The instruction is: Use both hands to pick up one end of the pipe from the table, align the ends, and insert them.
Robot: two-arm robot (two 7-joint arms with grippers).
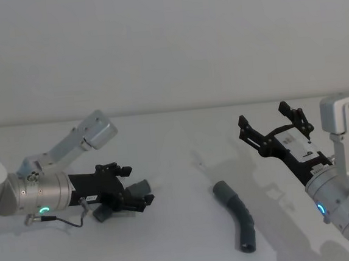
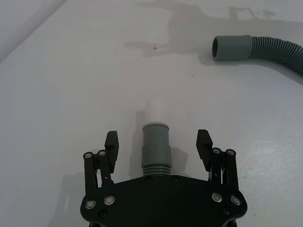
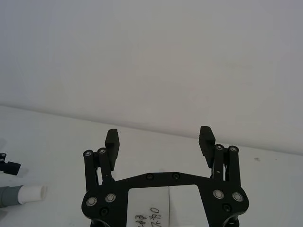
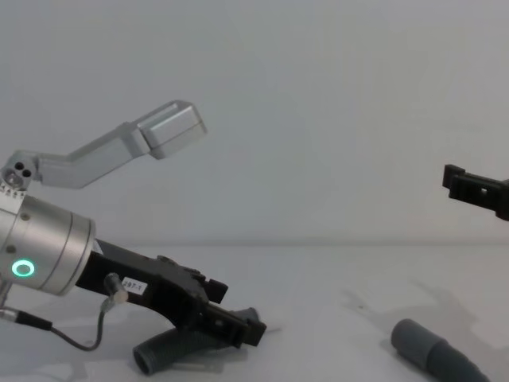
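Observation:
I expect the narrower white tip to slide into the corrugated pipe's cuff when I push the pipe's ends together, because the cuff has a wide hollow opening [image 2: 215, 48].
My left gripper [image 2: 157, 138] sits low over the table [image 1: 178, 167] with its fingers open. Between them, touching neither, lies a smooth grey cuff with a narrower white tip [image 2: 155, 137]. This end belongs to a short dark pipe piece [image 4: 171, 350] lying on the table under the gripper [image 1: 138, 185]. A second, longer corrugated pipe piece [image 1: 238, 213] lies at centre right, and its plain grey cuff [image 2: 232, 47] faces the left gripper. My right gripper [image 1: 264, 121] hangs open and empty in the air, to the right of and above that pipe.
The white table runs back to a plain pale wall. Bare table surface separates the two pipe pieces. The left arm's silver wrist camera mount [image 1: 95, 130] rises above its gripper.

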